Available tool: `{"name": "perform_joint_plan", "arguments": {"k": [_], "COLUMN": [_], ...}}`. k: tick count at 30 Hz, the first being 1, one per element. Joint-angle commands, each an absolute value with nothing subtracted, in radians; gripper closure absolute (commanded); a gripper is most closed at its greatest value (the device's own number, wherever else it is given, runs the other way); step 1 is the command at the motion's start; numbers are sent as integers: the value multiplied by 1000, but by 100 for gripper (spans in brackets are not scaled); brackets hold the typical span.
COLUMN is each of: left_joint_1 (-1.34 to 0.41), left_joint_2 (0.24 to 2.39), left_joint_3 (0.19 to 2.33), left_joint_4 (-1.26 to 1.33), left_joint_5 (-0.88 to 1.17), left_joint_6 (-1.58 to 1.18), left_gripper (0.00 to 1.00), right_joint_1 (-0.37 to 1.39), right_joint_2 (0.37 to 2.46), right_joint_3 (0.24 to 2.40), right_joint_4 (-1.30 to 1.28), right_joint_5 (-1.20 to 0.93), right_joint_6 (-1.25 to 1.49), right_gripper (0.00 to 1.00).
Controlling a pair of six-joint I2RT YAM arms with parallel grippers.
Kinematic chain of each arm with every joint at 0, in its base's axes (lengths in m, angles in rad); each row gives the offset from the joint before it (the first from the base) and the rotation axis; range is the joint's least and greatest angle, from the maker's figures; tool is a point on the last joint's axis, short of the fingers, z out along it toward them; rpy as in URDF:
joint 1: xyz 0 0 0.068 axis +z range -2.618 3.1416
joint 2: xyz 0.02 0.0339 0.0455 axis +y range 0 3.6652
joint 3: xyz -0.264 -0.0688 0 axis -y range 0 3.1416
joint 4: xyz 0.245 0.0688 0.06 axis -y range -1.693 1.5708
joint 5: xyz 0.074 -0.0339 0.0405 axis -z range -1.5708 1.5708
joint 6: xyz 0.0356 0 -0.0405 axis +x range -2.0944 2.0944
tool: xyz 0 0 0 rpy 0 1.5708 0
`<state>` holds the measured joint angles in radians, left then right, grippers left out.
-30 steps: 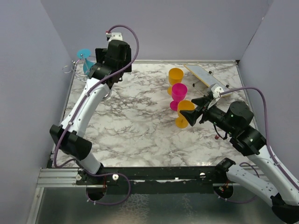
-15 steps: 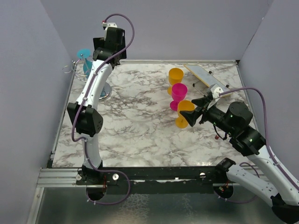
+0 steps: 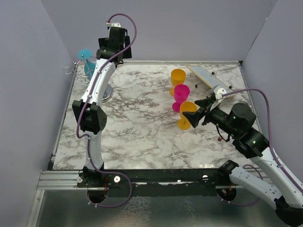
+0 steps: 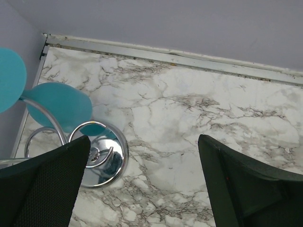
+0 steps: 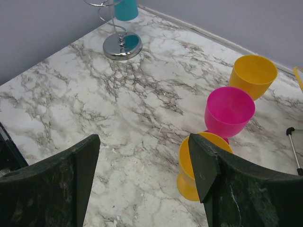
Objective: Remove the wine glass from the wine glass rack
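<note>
The teal wine glass [image 3: 89, 69] hangs outside the left gripper's open fingers, so the robot's left gripper should first pull back and swing across over the wine glass rack [image 3: 79, 72].
A teal wine glass [image 3: 85, 60] hangs upside down on the wine glass rack [image 3: 72, 70] at the far left corner. In the left wrist view its bowl [image 4: 59, 106] sits above the wire hoops [image 4: 47, 135] and the round shiny disc base [image 4: 102, 158]. My left gripper [image 3: 110, 51] is open and empty, high above the table just right of the rack [image 4: 142, 142]. My right gripper [image 3: 196, 111] is open and empty [image 5: 143, 139], right beside an orange glass [image 5: 189, 175]. The rack base [image 5: 122, 46] also shows far off in the right wrist view.
Three plastic glasses stand at mid right: an orange one [image 3: 178, 78], a pink one [image 3: 181, 94] and the nearer orange one [image 3: 186, 116]. A flat board [image 3: 208, 78] lies at the back right. Grey walls close in the table on three sides.
The left arm has unfolded and straightened, lowering its gripper beside the rack. The teal glass still hangs on the rack. The right arm has not moved.
</note>
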<state>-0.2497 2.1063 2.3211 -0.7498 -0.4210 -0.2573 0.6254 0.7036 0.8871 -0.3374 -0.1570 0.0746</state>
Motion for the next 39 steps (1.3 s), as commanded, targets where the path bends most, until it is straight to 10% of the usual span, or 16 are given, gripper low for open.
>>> {"name": "perform_joint_plan", "arguments": {"k": [1, 39], "left_joint_1": [-238, -158], "left_joint_2": [2118, 1896], "left_joint_3": [2318, 2009], "left_joint_4": [-745, -838], "left_joint_5": [-404, -380], "left_joint_6": [-282, -230], "left_gripper": [1, 1], "right_joint_1": [630, 630], "right_joint_2": [699, 708], "right_joint_3": [881, 875], "right_joint_4": [-307, -299], "right_joint_5": [-128, -136], "right_joint_6": [74, 83], "right_gripper": [23, 24]}}
